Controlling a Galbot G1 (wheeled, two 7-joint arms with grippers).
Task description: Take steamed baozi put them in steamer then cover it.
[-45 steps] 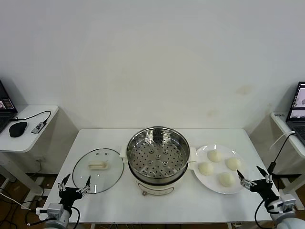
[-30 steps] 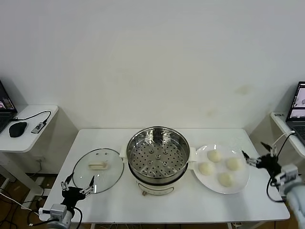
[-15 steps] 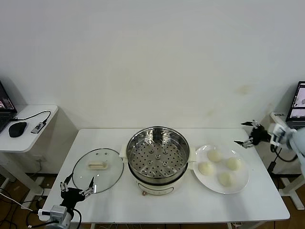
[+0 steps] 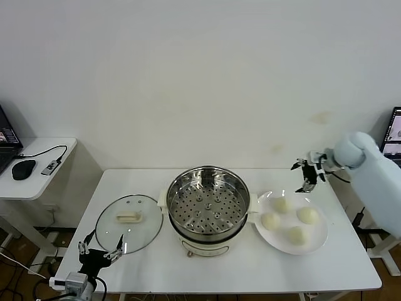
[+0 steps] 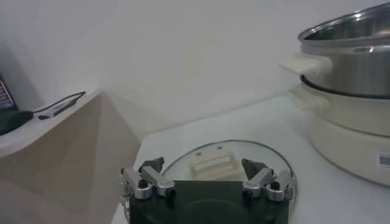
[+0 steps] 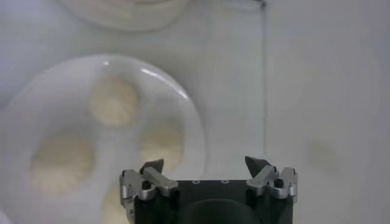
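Observation:
I expect the far baozi [image 4: 282, 205] to come free alone when I lift it, with its neighbours staying still, because white plate shows in the gaps [image 4: 292, 212] around it.
Four cream-white baozi lie on a white plate [image 4: 319, 233] to the right of the steamer: [image 4: 281, 204], [image 4: 270, 221], [image 4: 307, 215], [image 4: 296, 235]. The steamer [image 4: 207, 200] is a shiny perforated basket on a cream pot base, uncovered and empty. The glass cover [image 4: 128, 216] with its cream handle lies flat on the table to the steamer's left. My right gripper [image 4: 302, 175] is open and empty, raised over the far edge of the plate. In the right wrist view it [image 6: 204, 164] looks down on the baozi [image 6: 114, 100]. My left gripper [image 4: 99, 251] is open at the table's front edge, near the cover [image 5: 222, 161].
A side table at the far left carries a mouse [image 4: 24, 169] and a cable. A laptop [image 4: 393, 135] stands on another side table at the far right. The steamer's side [image 5: 347, 42] rises beside the cover in the left wrist view.
My right arm has swung from the table's front right corner up and back to above the plate's far edge. My left gripper has sunk slightly at the front edge.

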